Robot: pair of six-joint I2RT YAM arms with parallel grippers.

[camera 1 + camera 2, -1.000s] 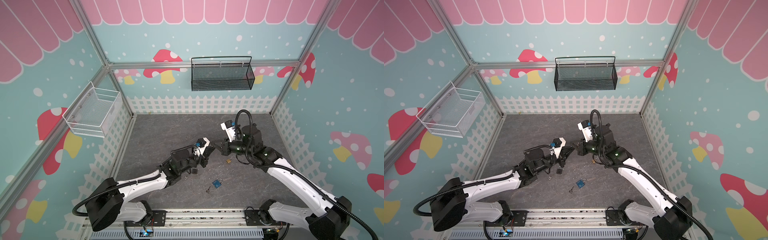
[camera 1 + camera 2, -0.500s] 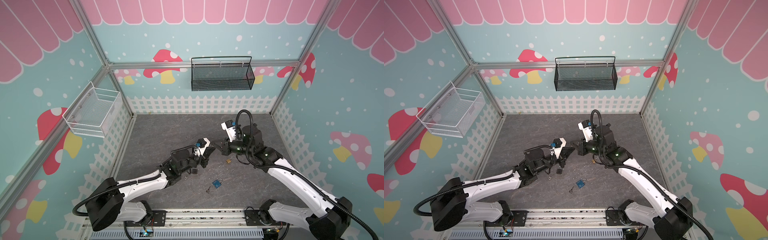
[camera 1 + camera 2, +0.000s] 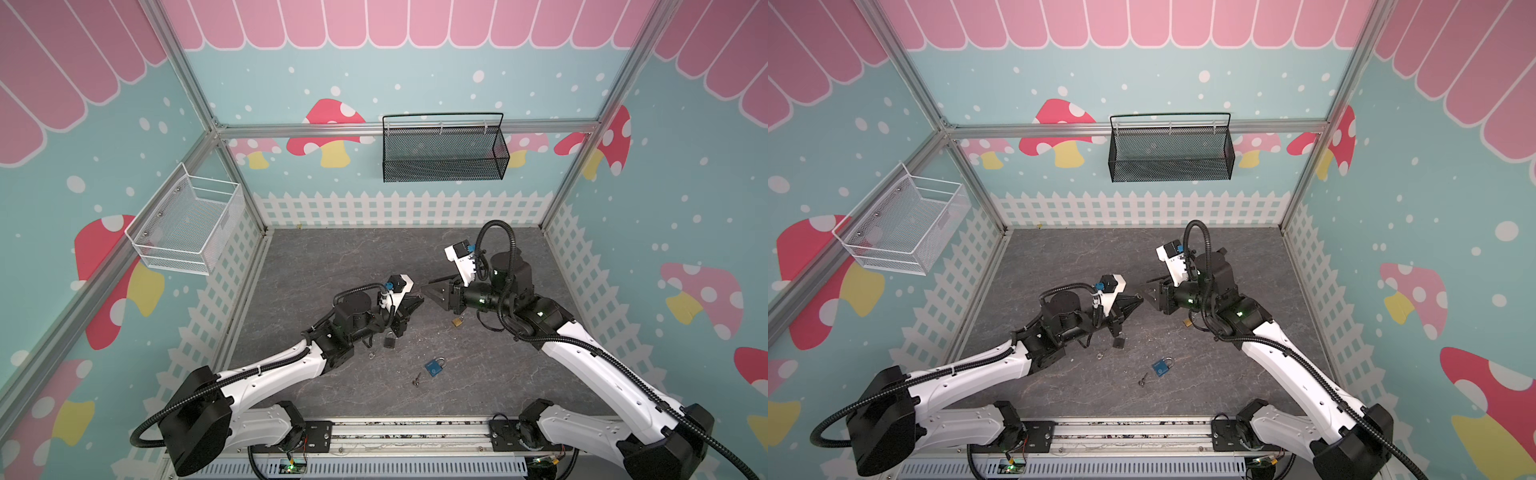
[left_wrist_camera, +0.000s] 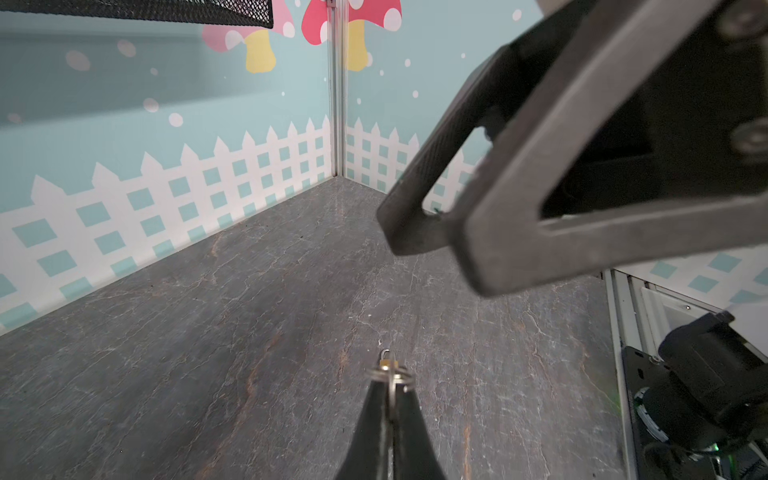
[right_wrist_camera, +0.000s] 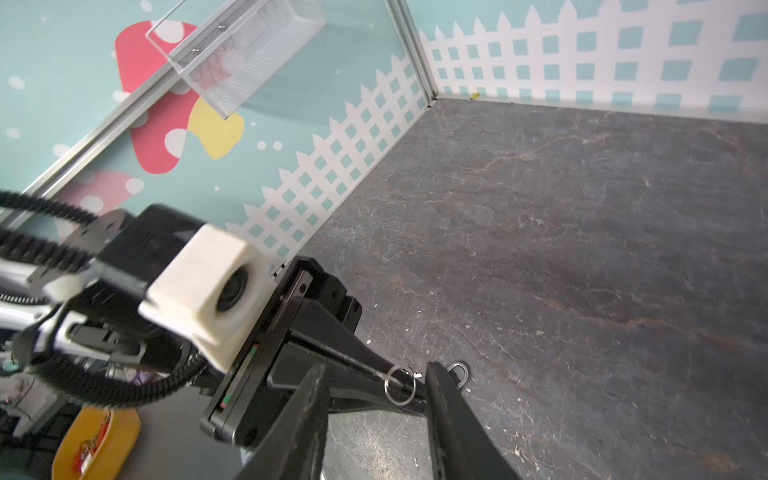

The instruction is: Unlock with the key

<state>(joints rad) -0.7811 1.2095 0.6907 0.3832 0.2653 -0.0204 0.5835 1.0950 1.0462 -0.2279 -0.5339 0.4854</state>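
Only the ring sticks out (image 5: 400, 385) of my left gripper, and the key is edge-on inside. Next, my right gripper grabs the ring while my left gripper takes a new grip on the key.
My left gripper (image 3: 419, 298) (image 4: 390, 384) is shut on a small key, gripped edge-on, with its wire key ring (image 4: 392, 376) (image 5: 400, 385) at the fingertips. My right gripper (image 3: 430, 289) (image 5: 376, 368) faces it tip to tip and is open. The ring and the left fingertips sit between its fingers (image 4: 519, 249) without touching them. A brass padlock (image 3: 457, 321) (image 4: 386, 362) lies on the floor under the right wrist. A black padlock (image 3: 389, 340) lies below the left gripper and a blue padlock (image 3: 434, 367) nearer the front.
A loose key (image 3: 417, 379) lies beside the blue padlock and a small key (image 3: 372, 355) lies near the black one. A black mesh basket (image 3: 442, 151) hangs on the back wall and a white wire basket (image 3: 187, 226) on the left wall. Fence-print walls enclose the slate floor (image 3: 353, 257).
The right gripper's jaws have parted from shut to open around the key ring. The left gripper stays shut on the key. Both arms have hardly moved.
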